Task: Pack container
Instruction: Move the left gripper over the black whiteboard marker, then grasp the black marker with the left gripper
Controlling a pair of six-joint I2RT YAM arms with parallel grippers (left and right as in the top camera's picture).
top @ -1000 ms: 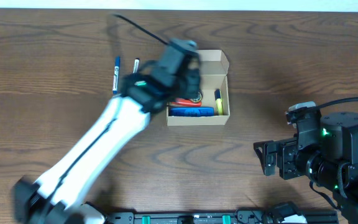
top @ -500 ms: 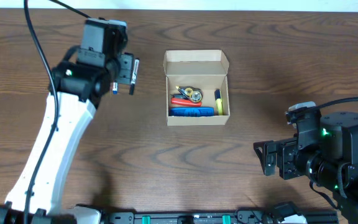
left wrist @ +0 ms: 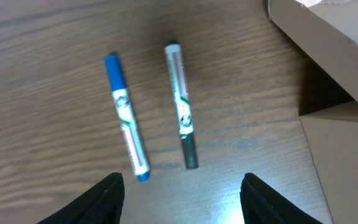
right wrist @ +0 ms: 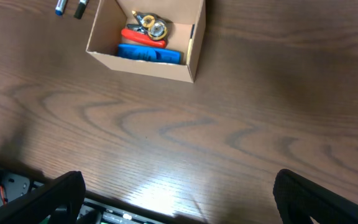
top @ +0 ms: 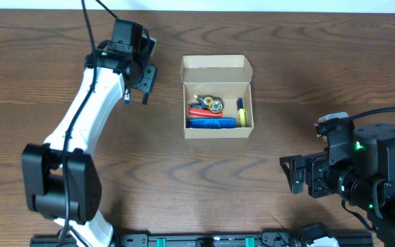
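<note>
I keep going down until my left gripper's open fingers are on both sides of the dark-capped marker's white body [left wrist: 180,93], as the dark-capped marker [left wrist: 188,148] is lined up between them, clear of the blue-capped marker.
The container [top: 247,97] is a small tan cardboard box with its flap lid [top: 216,63] open at the back. It holds a blue item [top: 211,123], a red-handled tool, a metal piece and a yellow item. The box also shows in the right wrist view [right wrist: 138,64] and, as a corner, in the left wrist view [left wrist: 328,50]. Two markers lie side by side left of the box: a blue-capped one [left wrist: 124,118] and a dark-capped one [left wrist: 180,106]. My left gripper [top: 145,79] [left wrist: 182,205] is open and empty just above them. My right gripper [top: 297,175] [right wrist: 179,199] is open and empty, right of the box and nearer the table's front.
The wood table [top: 300,68] runs across the whole view. The left arm [top: 81,130] stretches from the front left edge up to the markers. A black rail [top: 204,240] lies along the front edge.
My left arm has swung from over the box to the left and now hangs over the two markers. The right arm has not moved.
</note>
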